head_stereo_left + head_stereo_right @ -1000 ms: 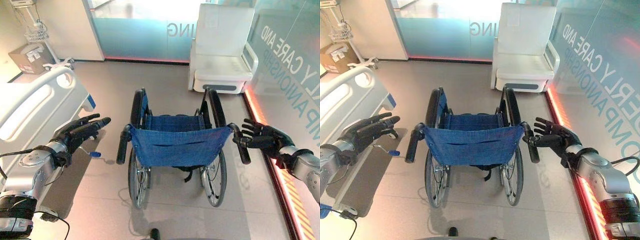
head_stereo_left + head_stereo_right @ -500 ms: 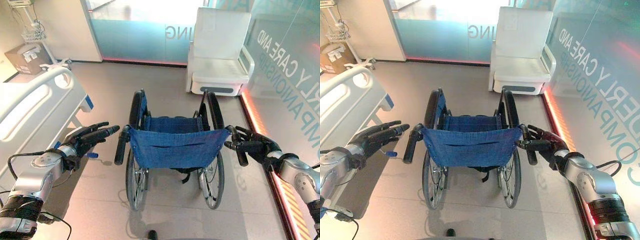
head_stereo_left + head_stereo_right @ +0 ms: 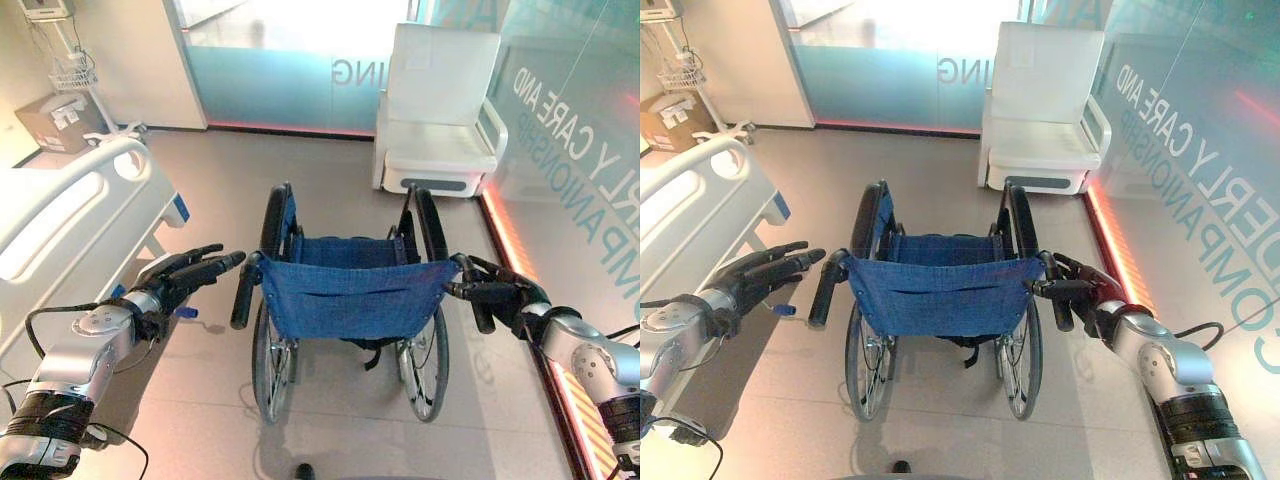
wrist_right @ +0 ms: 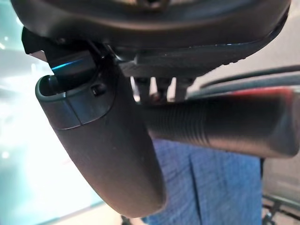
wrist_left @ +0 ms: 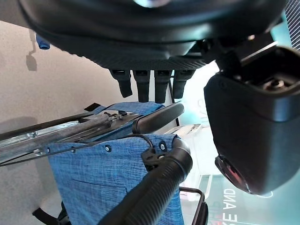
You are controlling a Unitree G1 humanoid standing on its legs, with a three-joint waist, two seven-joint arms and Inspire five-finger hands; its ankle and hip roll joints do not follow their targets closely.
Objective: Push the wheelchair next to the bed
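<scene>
I expect the wheelchair [image 3: 348, 252] to stay open and roll as one piece when I push it, because the blue cloth back [image 3: 355, 300] is spread wide between the push handles.
The wheelchair [image 3: 350, 295] with a blue cloth back stands in mid-floor, facing away from me. The bed [image 3: 60, 220], white with a side rail, lies to its left. My left hand [image 3: 185, 275] is open, its straight fingers [image 5: 150, 84] pointing at the left push handle [image 3: 243, 292] and stopping just short of it. My right hand [image 3: 510, 295] is open against the right push handle [image 3: 478, 300]. That ribbed handle [image 4: 225, 126] lies across the palm, between the fingers and the thumb [image 4: 112, 154], which stays straight.
A white armchair [image 3: 440, 110] stands ahead of the wheelchair by the frosted glass doors. A glass wall [image 3: 590, 150] with a lit floor strip runs along the right. A cardboard box [image 3: 55, 120] and a wire-basket stand [image 3: 75, 70] sit beyond the bed's head.
My right hand has moved left onto the right push handle. My left hand has reached further right, closing most of the gap to the left handle. The wheelchair has stayed put.
</scene>
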